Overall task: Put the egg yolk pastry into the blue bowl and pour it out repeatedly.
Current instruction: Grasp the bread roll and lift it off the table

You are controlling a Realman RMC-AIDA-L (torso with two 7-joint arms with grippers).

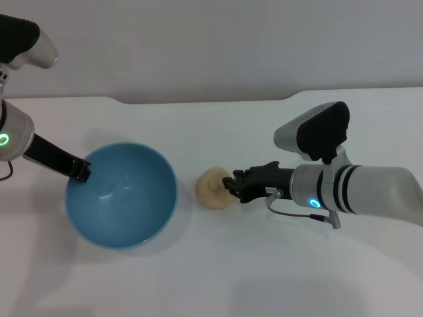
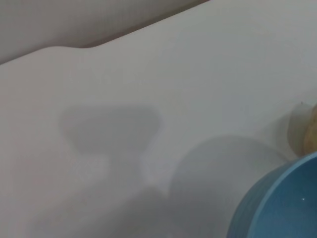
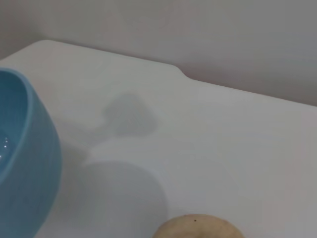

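Observation:
The fingers of my right gripper reach only the egg yolk pastry's edge (image 1: 229, 197). I should open them and move farther over the pastry's middle (image 1: 213, 189) before I lift it.
The blue bowl (image 1: 122, 195) stands upright on the white table at the left, and its inside holds nothing. My left gripper (image 1: 80, 170) is at the bowl's left rim and grips it. The bowl's edge also shows in the left wrist view (image 2: 277, 203) and in the right wrist view (image 3: 25, 158). The egg yolk pastry (image 1: 212, 189) lies on the table just right of the bowl, outside it. My right gripper (image 1: 231, 185) is low over the table and touches the pastry's right side. The pastry's top shows in the right wrist view (image 3: 198, 227).
The white table (image 1: 218, 125) has a notched back edge against a grey wall. The right forearm (image 1: 370, 191) stretches over the right part of the table. No other objects show.

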